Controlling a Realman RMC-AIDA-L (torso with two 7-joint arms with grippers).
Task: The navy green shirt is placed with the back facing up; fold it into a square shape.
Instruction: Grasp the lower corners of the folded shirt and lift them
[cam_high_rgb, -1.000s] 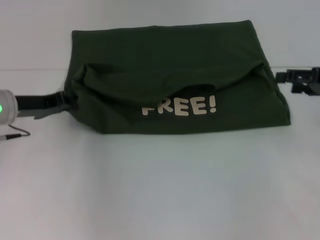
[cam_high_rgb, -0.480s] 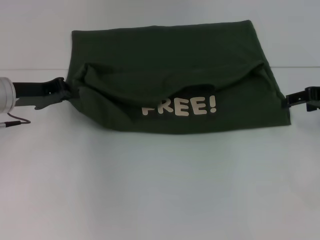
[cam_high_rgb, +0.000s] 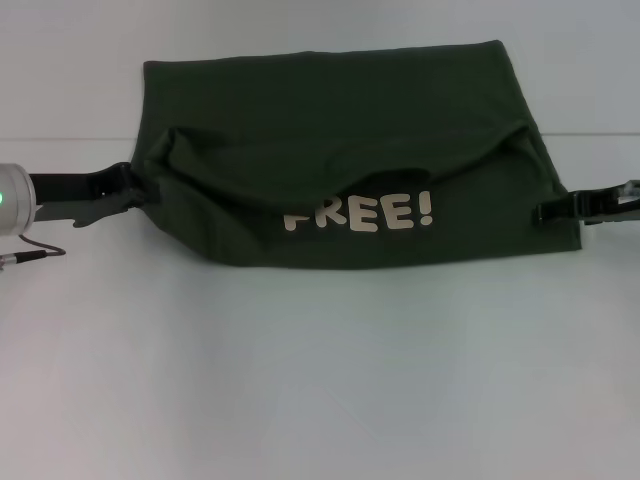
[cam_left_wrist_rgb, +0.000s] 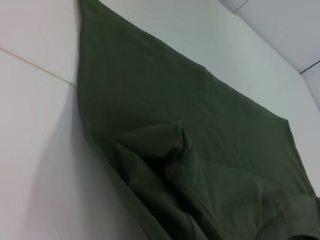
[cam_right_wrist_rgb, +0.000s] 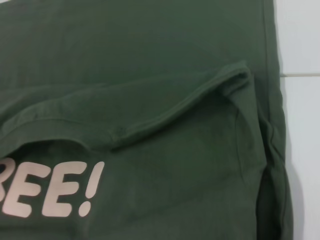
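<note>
The shirt bunches up (cam_high_rgb: 175, 197) at my left gripper, and its other near corner is lying flat. My right gripper should grab that corner (cam_high_rgb: 569, 239) before both grippers fold it over.
The navy green shirt (cam_high_rgb: 330, 130) lies on the white table as a wide folded block. Its near part is folded over, so the cream "FREE!" lettering (cam_high_rgb: 358, 213) faces up under a loose, sagging fold edge. My left gripper (cam_high_rgb: 130, 188) reaches in low at the shirt's left edge, right against the cloth. Coming in from the right, my right gripper (cam_high_rgb: 548, 211) has its tip over the shirt's near right corner. The left wrist view shows the plain cloth (cam_left_wrist_rgb: 200, 125) with a bunched fold. In the right wrist view are the shirt (cam_right_wrist_rgb: 150, 60) and its lettering (cam_right_wrist_rgb: 50, 192).
The white table (cam_high_rgb: 320, 380) stretches bare in front of the shirt, and a seam line (cam_high_rgb: 60, 138) crosses it behind. A thin cable (cam_high_rgb: 30, 255) lies by my left arm at the left edge.
My right gripper has come nearer and moved inward from beside the shirt onto its near right corner. My left gripper shifted slightly at the left edge. The shirt's shape is unchanged.
</note>
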